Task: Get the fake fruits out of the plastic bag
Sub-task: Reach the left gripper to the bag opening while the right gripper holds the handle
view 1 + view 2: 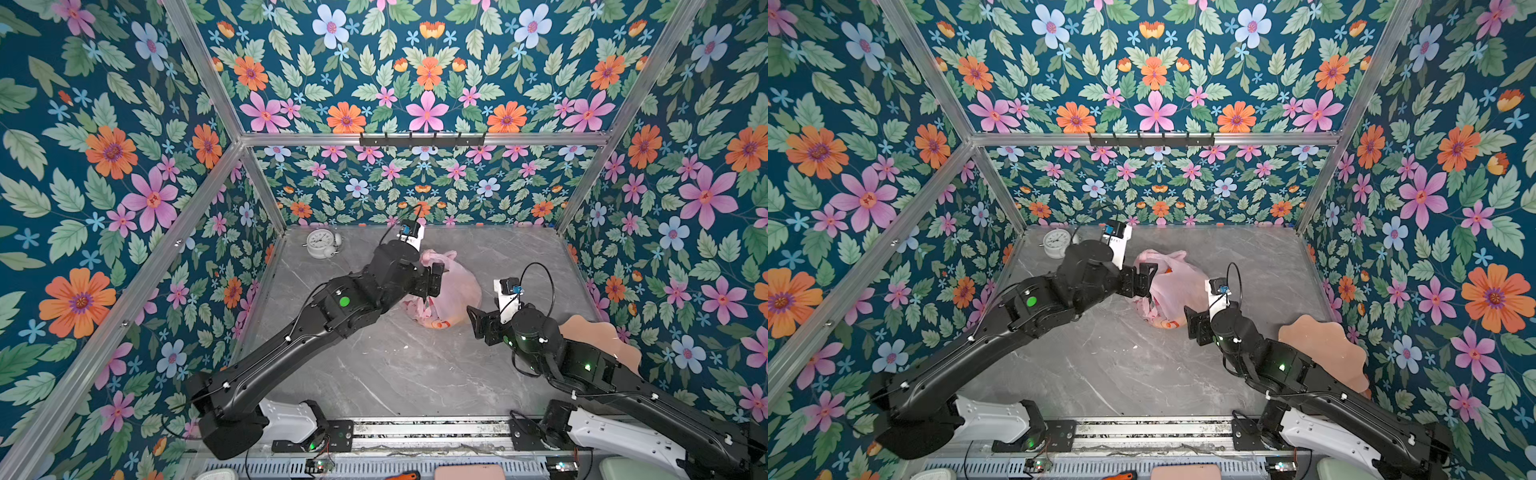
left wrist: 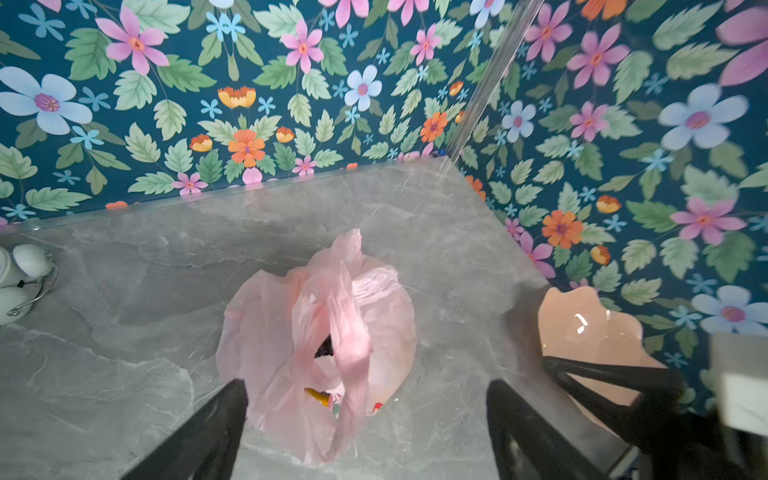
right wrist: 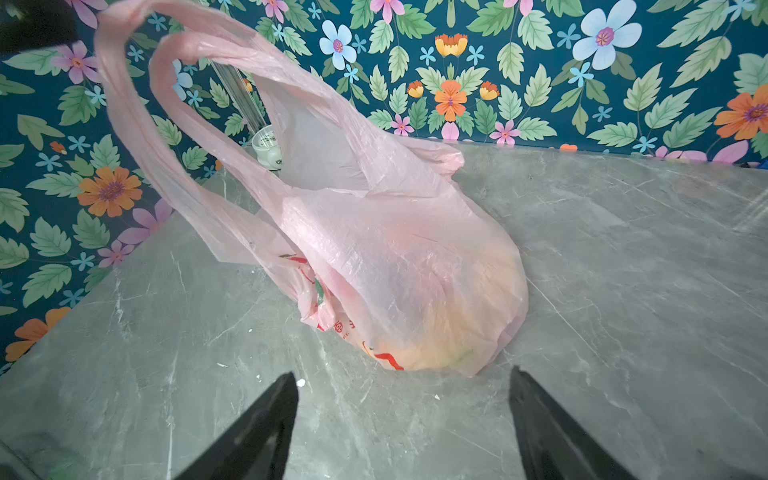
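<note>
I should hold a strip with my left gripper while my right gripper pulls the other one away to open the bag, because the handle strips are bunched up over the bag's opening.
The pink plastic bag lies slumped mid-table, its handle loops standing up loosely in the right wrist view. The fake fruits show only as orange and yellow shapes through the film and as a yellow tip at the bag's mouth. My left gripper hovers over the bag's mouth, open, with a handle strip hanging between its jaws, untouched. My right gripper is open and empty, just short of the bag's bulging end.
A white alarm clock stands at the back left near the wall. A scalloped peach bowl sits at the right, partly under my right arm. Floral walls close three sides.
</note>
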You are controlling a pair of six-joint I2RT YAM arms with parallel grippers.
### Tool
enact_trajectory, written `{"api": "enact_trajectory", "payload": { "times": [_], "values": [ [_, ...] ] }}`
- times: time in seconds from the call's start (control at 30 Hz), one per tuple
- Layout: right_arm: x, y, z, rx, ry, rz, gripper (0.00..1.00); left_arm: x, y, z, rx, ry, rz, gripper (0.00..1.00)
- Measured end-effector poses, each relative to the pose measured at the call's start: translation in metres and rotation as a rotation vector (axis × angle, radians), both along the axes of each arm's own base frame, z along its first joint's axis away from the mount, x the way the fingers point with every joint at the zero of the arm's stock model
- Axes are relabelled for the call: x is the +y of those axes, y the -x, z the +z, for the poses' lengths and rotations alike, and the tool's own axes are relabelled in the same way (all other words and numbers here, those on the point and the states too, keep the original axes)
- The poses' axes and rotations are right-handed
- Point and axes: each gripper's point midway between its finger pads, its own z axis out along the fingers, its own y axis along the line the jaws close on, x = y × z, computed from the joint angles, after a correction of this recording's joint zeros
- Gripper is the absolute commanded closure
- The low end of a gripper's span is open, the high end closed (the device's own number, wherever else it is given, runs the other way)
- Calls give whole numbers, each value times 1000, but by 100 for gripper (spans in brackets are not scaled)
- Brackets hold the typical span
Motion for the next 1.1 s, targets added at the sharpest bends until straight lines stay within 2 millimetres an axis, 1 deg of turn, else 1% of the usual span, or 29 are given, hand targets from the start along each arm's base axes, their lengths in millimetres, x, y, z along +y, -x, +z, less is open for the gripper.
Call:
{"api": "enact_trajectory", "payload": {
  "times": [0.07, 0.13, 0.37, 0.6, 0.67, 0.7, 0.77, 0.87, 0.93, 1.1],
  "values": [
    [-2, -1, -2, 1, 3, -10, 19, 4, -6, -8, 6, -48, 37, 26],
    [-2, -2, -4, 2, 5, -16, 19, 8, -9, -11, 5, -74, 62, 31],
    [1, -5, -8, 14, 6, -25, 19, 13, -1, -11, -1, -32, 53, 48],
    [8, -11, -8, 23, 18, -27, 19, 18, -7, -14, -12, -38, 91, 49],
    [11, -12, -8, 25, 19, -27, 19, 18, -8, -14, -16, -38, 98, 38],
    [12, -13, -9, 27, 21, -26, 19, 18, -9, -15, -16, -38, 98, 35],
    [13, -14, -11, 33, 24, -25, 19, 14, -9, -14, -14, -27, 86, 32],
    [14, -14, -13, 37, 31, -25, 19, 6, -10, -15, -10, -18, 65, 30],
    [15, -15, -13, 38, 33, -25, 19, 2, -12, -18, -4, -26, 64, 32],
    [14, -16, -14, 39, 34, -29, 19, 5, -16, -18, -13, -40, 92, 51]
  ]
}}
